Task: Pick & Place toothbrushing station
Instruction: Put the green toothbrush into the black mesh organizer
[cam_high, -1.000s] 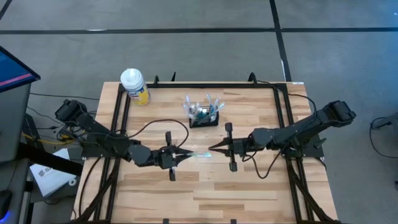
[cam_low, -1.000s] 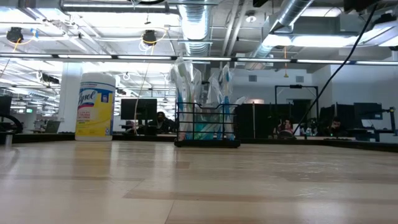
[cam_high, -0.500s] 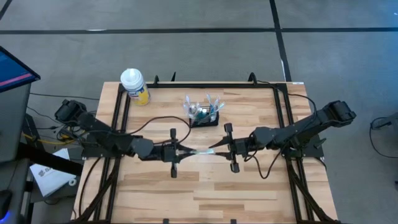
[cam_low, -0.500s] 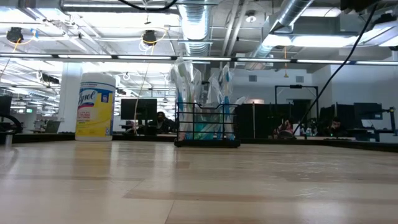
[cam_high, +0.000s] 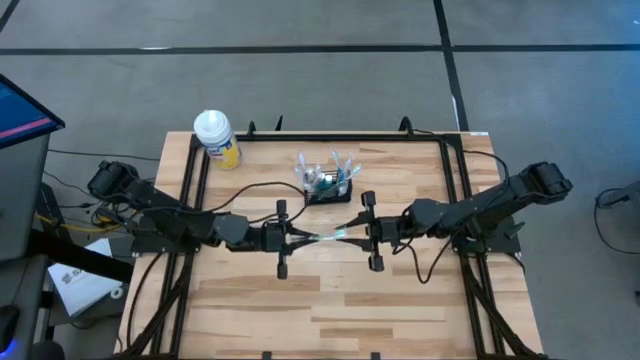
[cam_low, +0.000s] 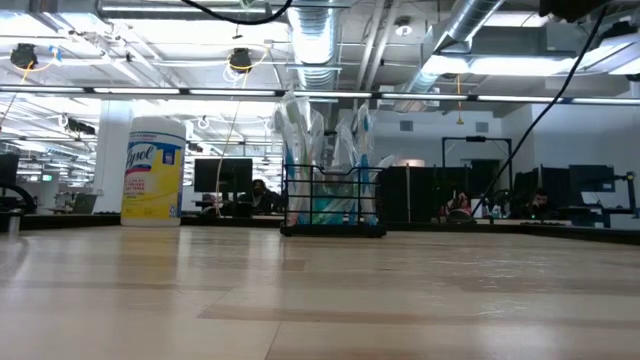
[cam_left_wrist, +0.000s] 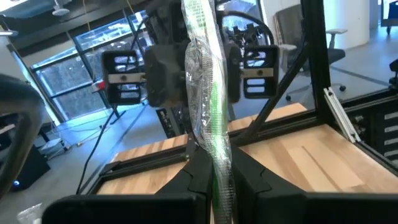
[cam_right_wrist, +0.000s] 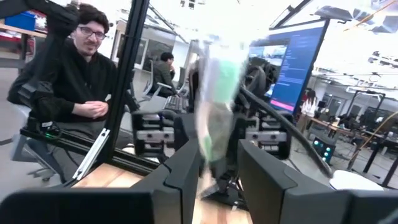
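The toothbrush's handle end (cam_high: 320, 238) has to go into the station, but my left gripper is holding it there, so next my right gripper grabs the toothbrush (cam_high: 342, 234) below its head and brings it over.
A toothbrush in a clear wrapper with green inside (cam_high: 325, 237) hangs level over the middle of the table, between my two grippers. My left gripper (cam_high: 298, 238) is shut on its left end. My right gripper (cam_high: 350, 236) is open. In the right wrist view its fingers (cam_right_wrist: 186, 168) stand on either side of the toothbrush's right end (cam_right_wrist: 217, 99). The toothbrushing station (cam_high: 328, 186), a small black wire-mesh holder with several wrapped brushes standing in it, rests on the table just beyond them (cam_low: 333, 205). My left gripper pinches the wrapped toothbrush's left end (cam_left_wrist: 216, 155) between its two fingers. The fingers come level from the table's left and lie along the brush. The brush sticks out past them toward my right gripper, clear of the table. Whether my right gripper touches the wrapper, I cannot tell.
A yellow wipes canister with a white cap (cam_high: 216, 138) stands at the far left corner. Black frame rails (cam_high: 452, 170) run along the table's left, right and far edges. A seated person (cam_right_wrist: 74, 74) shows beyond the table. Bare wood (cam_high: 330, 300) lies toward the near edge.
My left gripper has carried the toothbrush toward the table's right, and its free end now lies between the right gripper's fingers. My right gripper has opened from shut and stayed about where it was. The brush stays level and clear of the table.
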